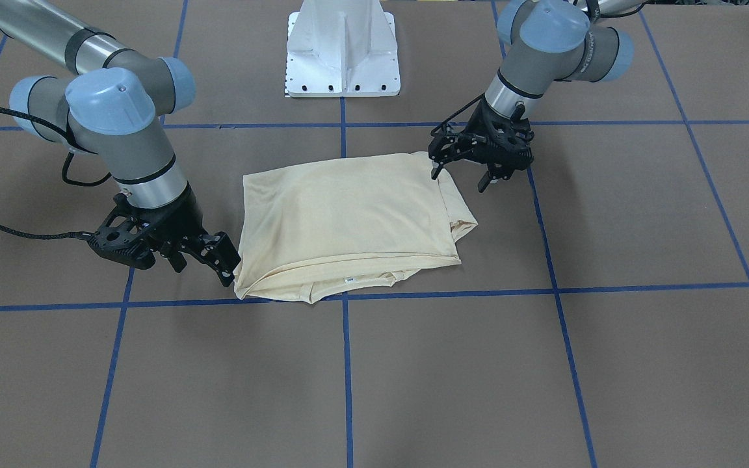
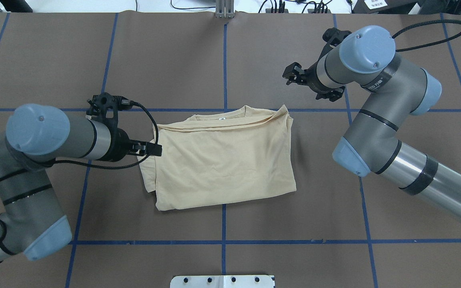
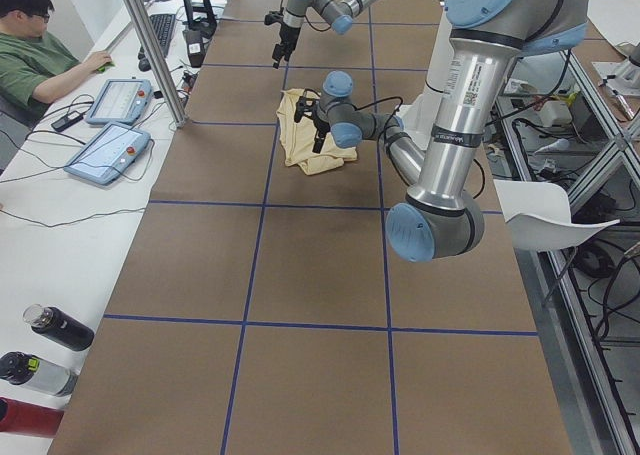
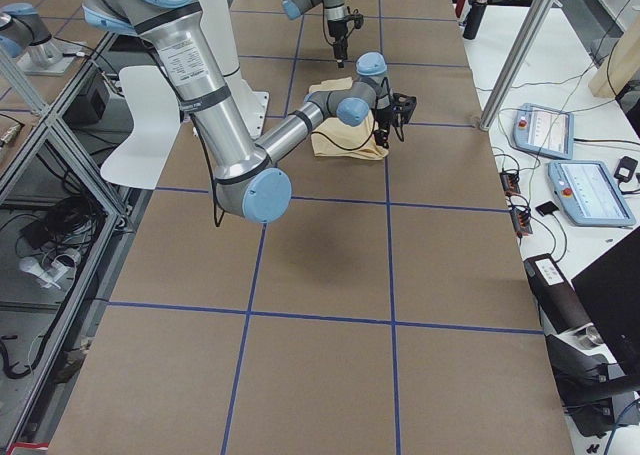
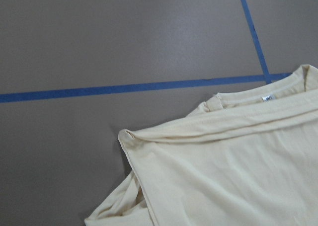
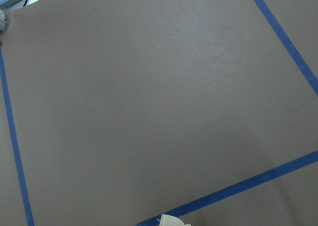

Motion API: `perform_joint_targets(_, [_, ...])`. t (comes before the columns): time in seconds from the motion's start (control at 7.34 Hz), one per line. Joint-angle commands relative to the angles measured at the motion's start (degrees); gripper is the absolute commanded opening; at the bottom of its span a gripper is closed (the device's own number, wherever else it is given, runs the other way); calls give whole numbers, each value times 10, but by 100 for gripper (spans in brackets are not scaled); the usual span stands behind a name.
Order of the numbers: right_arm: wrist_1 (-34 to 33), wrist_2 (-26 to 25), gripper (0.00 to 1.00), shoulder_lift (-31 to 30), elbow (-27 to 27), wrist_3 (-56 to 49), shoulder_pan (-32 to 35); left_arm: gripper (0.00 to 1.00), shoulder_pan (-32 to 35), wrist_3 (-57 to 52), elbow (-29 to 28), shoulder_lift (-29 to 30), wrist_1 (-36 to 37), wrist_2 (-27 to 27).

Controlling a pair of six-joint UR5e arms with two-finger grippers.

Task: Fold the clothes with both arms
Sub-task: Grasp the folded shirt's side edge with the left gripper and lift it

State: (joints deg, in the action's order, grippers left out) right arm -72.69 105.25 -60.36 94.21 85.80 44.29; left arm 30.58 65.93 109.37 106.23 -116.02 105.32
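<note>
The whole folded shirt (image 1: 348,214) will swing around and keep its folds when I pull its corner, because the stacked layers (image 1: 456,227) lie flat together.
The cream-yellow shirt (image 1: 348,221) lies folded into a rough rectangle at the table's middle, also in the overhead view (image 2: 222,160). Its print is hidden; the small white neck label (image 1: 349,280) shows at the edge far from the robot. My left gripper (image 1: 460,177) is open and empty, just above the shirt's corner on my left (image 2: 156,149). My right gripper (image 1: 202,266) is open and empty, beside the shirt's far corner on my right, apart from the cloth (image 2: 290,76). The left wrist view shows the collar and label (image 5: 267,98). The right wrist view shows only a shirt tip (image 6: 171,221).
The brown table has a grid of blue tape lines (image 2: 224,242). The white pedestal base (image 1: 343,52) stands at the robot's edge. Along the far edge are control tablets (image 3: 120,100), bottles (image 3: 55,327), a metal post (image 3: 150,50) and a seated person (image 3: 30,55).
</note>
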Motion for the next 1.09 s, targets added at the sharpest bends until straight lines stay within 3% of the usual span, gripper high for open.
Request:
perform_joint_targets(0.0, [3,0,100,-3,-1,-1,0,100,-94,58,-5,-14,1,-65])
perform_joint_targets(0.14, [3,0,100,-3,-3,-2,0,100,-108,58,-25,-9,-2,-71])
perform_joint_targets(0.27, [3,0,100,-2,-2,-2,-1,80,-109,58,-31,-7,-2,-70])
perform_joint_targets(0.41, [4,0,100,-2,-2,-2,-1,48,-109,57,-30,-3,-2,-66])
perform_joint_targets(0.82, [4,0,100,-2,-3,-3,-2,29,-112,57,-28,3,-2,-64])
perform_joint_targets(0.95, [4,-1,100,-2,-3,-3,-3,9,-115,57,-29,3,-2,-64])
